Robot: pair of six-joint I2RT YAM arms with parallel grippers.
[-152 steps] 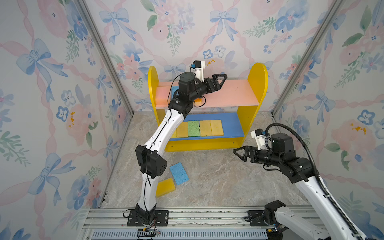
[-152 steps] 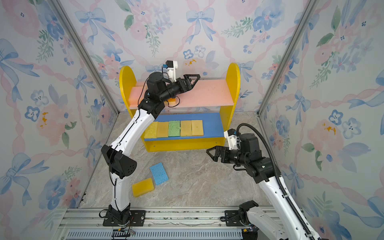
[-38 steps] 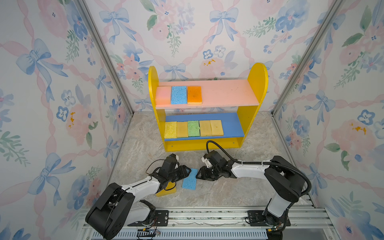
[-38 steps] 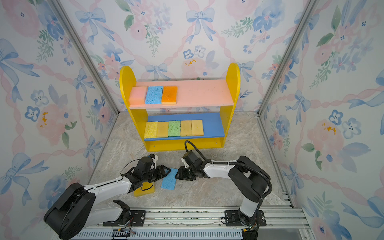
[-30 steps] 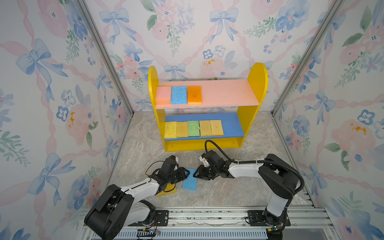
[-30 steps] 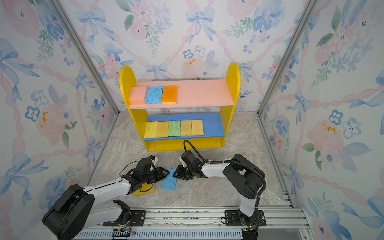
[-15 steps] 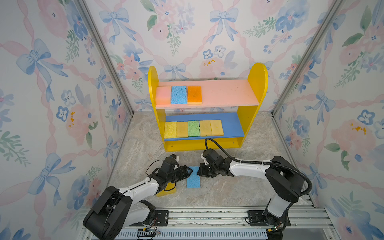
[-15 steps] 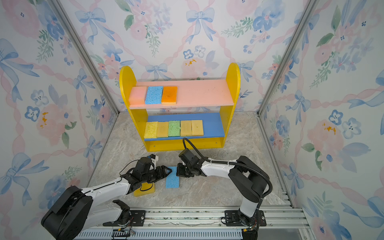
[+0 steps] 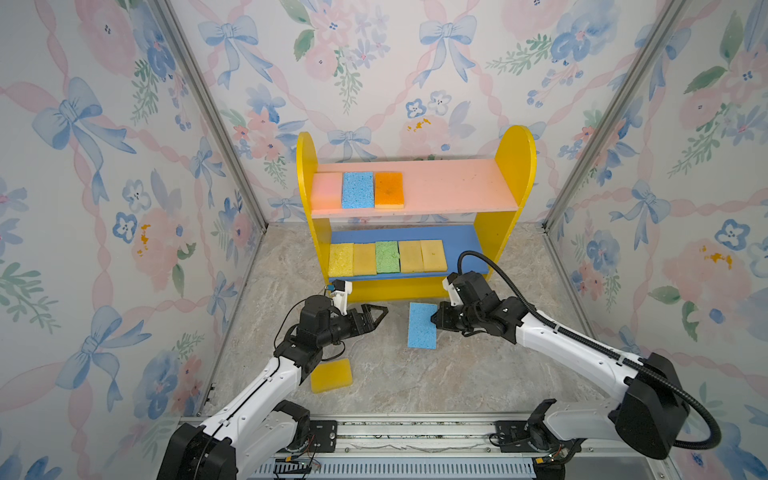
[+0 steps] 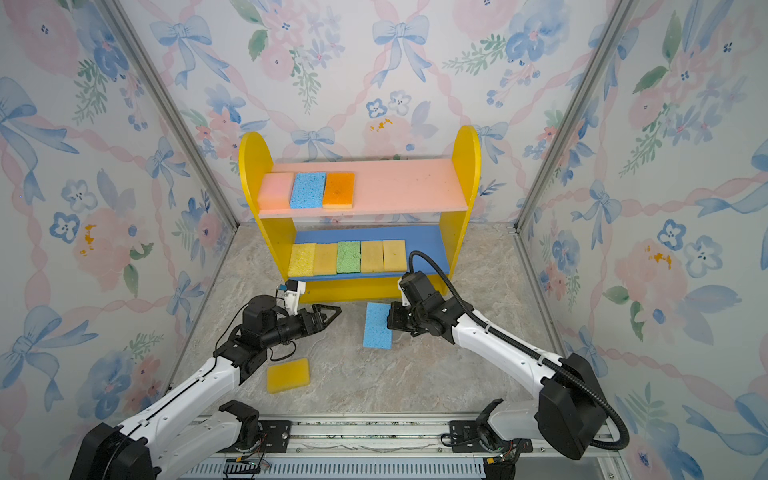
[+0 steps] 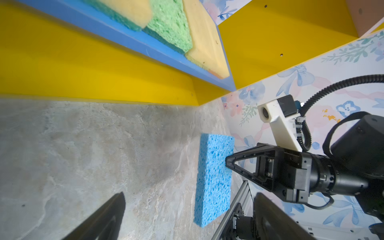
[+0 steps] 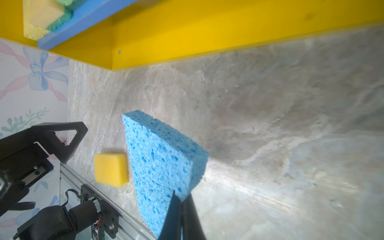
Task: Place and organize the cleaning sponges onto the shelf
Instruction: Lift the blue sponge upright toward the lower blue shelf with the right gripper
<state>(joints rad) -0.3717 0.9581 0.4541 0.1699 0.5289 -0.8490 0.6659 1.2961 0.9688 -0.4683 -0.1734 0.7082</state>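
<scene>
My right gripper is holding only the opposite edge [image 9: 436, 308] of the hanging blue sponge, so my left gripper should keep moving toward the hanging blue sponge's free edge [image 9: 410, 325] until its fingers close there.
A blue sponge [image 9: 422, 325] [image 10: 377, 325] hangs just above the floor in front of the shelf [image 9: 513, 166]. My right gripper [image 9: 434, 322] [image 12: 181, 199] is shut on its right edge. My left gripper [image 9: 380, 318] [image 11: 189, 194] stands open to the sponge's left, apart from it, holding nothing. A yellow sponge [image 9: 331, 375] [image 12: 111, 169] lies on the floor beside my left arm. The pink upper board [image 9: 449, 187] holds a pink sponge [image 9: 327, 191], a blue one [image 9: 358, 190] and an orange one [image 9: 389, 190]. Several yellow, tan and green sponges [image 9: 387, 257] line the blue lower board [image 9: 461, 245].
Flowered walls close in the left, back and right. A metal rail [image 9: 415, 432] with both arm bases runs along the front. The shelf's yellow base strip [image 11: 93, 68] stands close behind both grippers. The upper board is bare to the right of the orange sponge.
My left gripper has stayed open and risen from beside the blue sponge. My right gripper has shut on the sponge, lifted it and carried it right, toward the shelf.
</scene>
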